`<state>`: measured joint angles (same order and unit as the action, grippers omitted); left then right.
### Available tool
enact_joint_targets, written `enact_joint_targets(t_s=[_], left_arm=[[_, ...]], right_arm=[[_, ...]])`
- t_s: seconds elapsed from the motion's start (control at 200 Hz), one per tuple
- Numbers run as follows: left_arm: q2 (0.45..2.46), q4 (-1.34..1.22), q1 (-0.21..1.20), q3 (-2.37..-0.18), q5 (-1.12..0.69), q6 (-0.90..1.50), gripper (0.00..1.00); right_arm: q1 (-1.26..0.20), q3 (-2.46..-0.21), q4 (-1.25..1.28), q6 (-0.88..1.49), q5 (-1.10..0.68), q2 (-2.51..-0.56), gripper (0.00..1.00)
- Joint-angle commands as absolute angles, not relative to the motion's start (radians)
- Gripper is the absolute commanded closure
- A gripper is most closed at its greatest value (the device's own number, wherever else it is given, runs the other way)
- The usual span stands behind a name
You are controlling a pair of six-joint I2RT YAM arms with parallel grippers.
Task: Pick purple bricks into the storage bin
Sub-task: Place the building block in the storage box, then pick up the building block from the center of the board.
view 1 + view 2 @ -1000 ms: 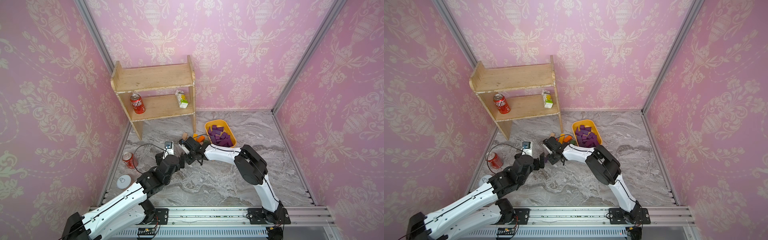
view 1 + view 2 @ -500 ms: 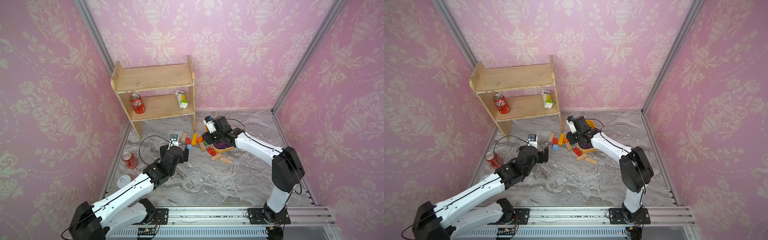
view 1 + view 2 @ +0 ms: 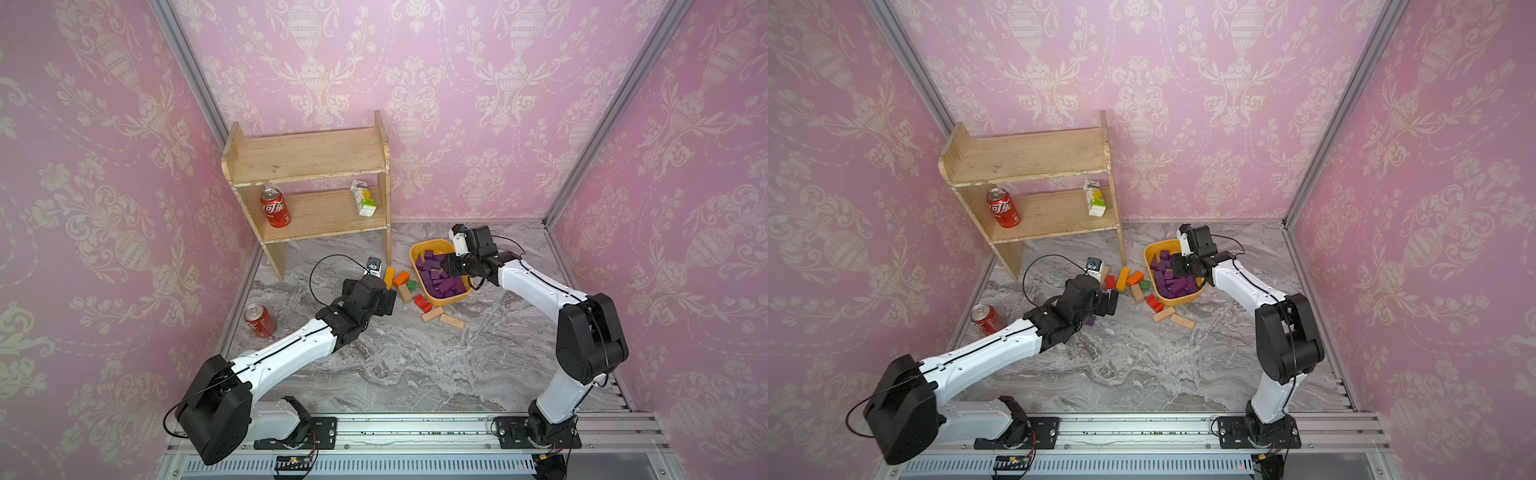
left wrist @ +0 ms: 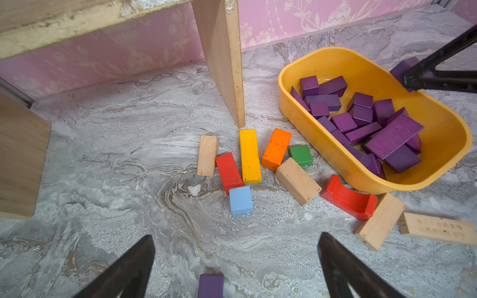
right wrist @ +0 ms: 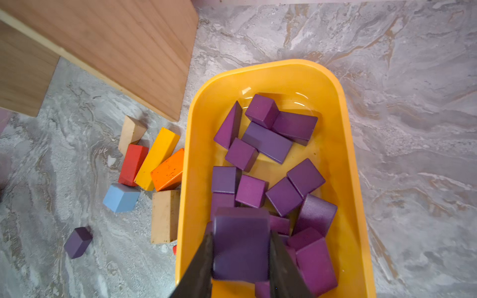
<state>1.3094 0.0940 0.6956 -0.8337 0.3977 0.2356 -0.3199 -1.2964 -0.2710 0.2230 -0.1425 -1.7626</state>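
The robot's left gripper should move back and come down onto the brick (image 4: 211,286) before it closes, because the purple brick on the floor (image 3: 1090,320) lies behind its open fingers.
The yellow-orange storage bin (image 3: 412,259) (image 3: 1183,300) (image 5: 196,144) lies on the marble floor right of the shelf, with several purple bricks (image 3: 440,282) (image 4: 392,136) piled in it. My right gripper (image 5: 241,234) (image 3: 446,266) hangs over the bin, shut on a purple brick (image 5: 241,255) that is also seen in the left wrist view (image 4: 402,69). One more purple brick (image 4: 210,285) (image 5: 77,242) (image 3: 1090,320) lies on the floor below the fingers of my left gripper (image 4: 235,234) (image 3: 1113,301), which is open well above the floor and touches nothing.
Red, yellow, orange, green, light-blue and tan blocks (image 4: 249,154) lie between the shelf leg and the bin; two tan blocks (image 3: 442,318) sit in front of the bin. The wooden shelf (image 3: 307,166) holds a cola can and a carton. Another can (image 3: 259,320) stands by the left wall.
My right arm has swung from the floor left of the bin, near the left gripper, to above the bin. The left arm has shifted a little and stays open.
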Motion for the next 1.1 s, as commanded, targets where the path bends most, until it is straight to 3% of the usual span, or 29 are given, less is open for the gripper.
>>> enact_joint_targets(t_s=[0.0,0.07,0.175,0.53,0.766,0.966,1.096], left_arm=[[1.333,0.084,0.682,-0.861,0.371,0.208,0.01],[1.349,0.091,0.674,-0.869,0.36,0.221,0.01],[1.36,0.106,0.664,-0.876,0.35,0.235,0.01],[1.372,0.399,0.598,-0.932,0.344,0.326,0.01],[1.375,0.479,0.583,-0.884,0.291,0.388,0.05],[1.458,0.517,0.568,-0.87,0.241,0.428,0.14],[1.518,0.485,0.561,-0.865,0.211,0.424,0.35]], right_arm=[[-0.305,-1.297,-0.272,0.241,-0.14,-1.777,0.6],[-0.298,-1.302,-0.285,0.238,-0.132,-1.778,0.51],[-0.291,-1.292,-0.294,0.237,-0.12,-1.754,0.3],[-0.304,-0.996,-0.232,0.269,-0.176,-1.405,0.28],[-0.311,-0.776,-0.211,0.306,-0.37,-1.127,0.15],[-0.311,-0.666,-0.222,0.327,-0.397,-0.992,0.13],[-0.31,-0.618,-0.206,0.33,-0.398,-0.964,0.15]])
